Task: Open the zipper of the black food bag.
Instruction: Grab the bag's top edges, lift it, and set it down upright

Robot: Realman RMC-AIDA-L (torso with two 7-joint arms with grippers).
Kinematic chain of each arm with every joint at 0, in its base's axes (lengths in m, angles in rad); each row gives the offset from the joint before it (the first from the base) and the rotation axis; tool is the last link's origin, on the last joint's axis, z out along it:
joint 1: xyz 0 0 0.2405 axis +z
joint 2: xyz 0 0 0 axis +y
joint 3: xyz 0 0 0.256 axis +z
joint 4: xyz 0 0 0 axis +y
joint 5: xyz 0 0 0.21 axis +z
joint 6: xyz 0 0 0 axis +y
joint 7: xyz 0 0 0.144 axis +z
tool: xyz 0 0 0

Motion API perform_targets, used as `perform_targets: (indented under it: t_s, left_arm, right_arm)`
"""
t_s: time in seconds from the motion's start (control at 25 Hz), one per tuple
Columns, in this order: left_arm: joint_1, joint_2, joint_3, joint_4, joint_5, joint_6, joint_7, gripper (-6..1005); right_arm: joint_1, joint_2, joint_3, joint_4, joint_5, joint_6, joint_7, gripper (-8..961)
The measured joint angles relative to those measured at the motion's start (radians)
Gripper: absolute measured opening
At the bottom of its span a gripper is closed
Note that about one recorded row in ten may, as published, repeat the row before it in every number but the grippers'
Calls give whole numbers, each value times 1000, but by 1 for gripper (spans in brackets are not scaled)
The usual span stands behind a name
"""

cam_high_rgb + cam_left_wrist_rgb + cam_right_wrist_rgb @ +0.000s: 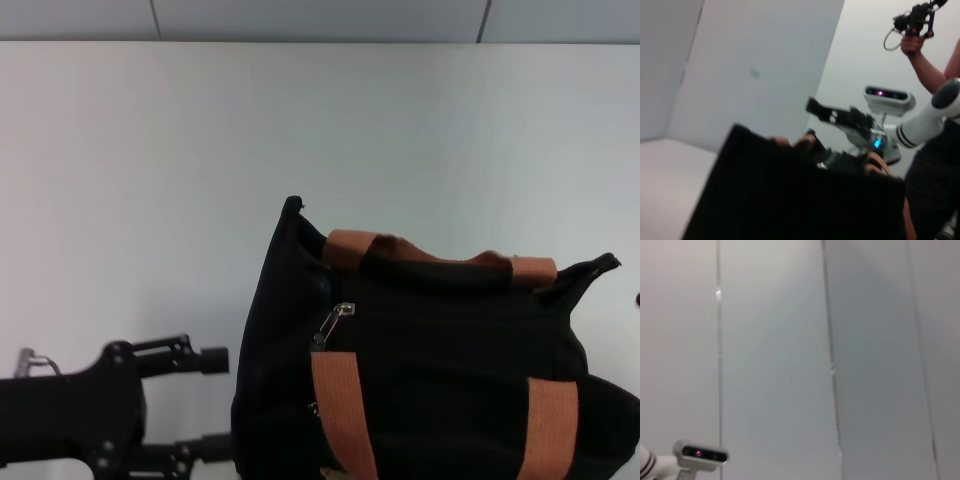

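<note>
The black food bag (450,440) is standing at the near edge of the table, so my left gripper should take hold of the bag's side (254,395) and move the bag inward before I open its zipper.
The black food bag (430,380) stands at the table's near edge, right of centre, with two orange-brown handles (345,410). The zipper's silver pull tab (335,322) lies near the bag's back left corner, beside the left handle strap. My left gripper (218,400) is open low on the left, its fingers (205,359) pointing at the bag's left side and close to it. The left wrist view shows the bag's black side (790,200) up close, with my right gripper (832,115) above and beyond its top edge. The head view shows only a small tip of the right gripper, at the right edge.
The white table (150,180) stretches away behind and to the left of the bag. In the left wrist view a person (935,165) stands behind the robot holding up a hand controller (915,20), and the right arm's wrist camera (887,96) is visible.
</note>
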Motion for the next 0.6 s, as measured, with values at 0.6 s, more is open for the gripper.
perform_targets:
  t_s: [0.6]
  left_arm:
    - [-61,-57,-1,-67,98,-127,-12,710]
  right_arm:
    - [5,2,21,39,11,20,-27,826]
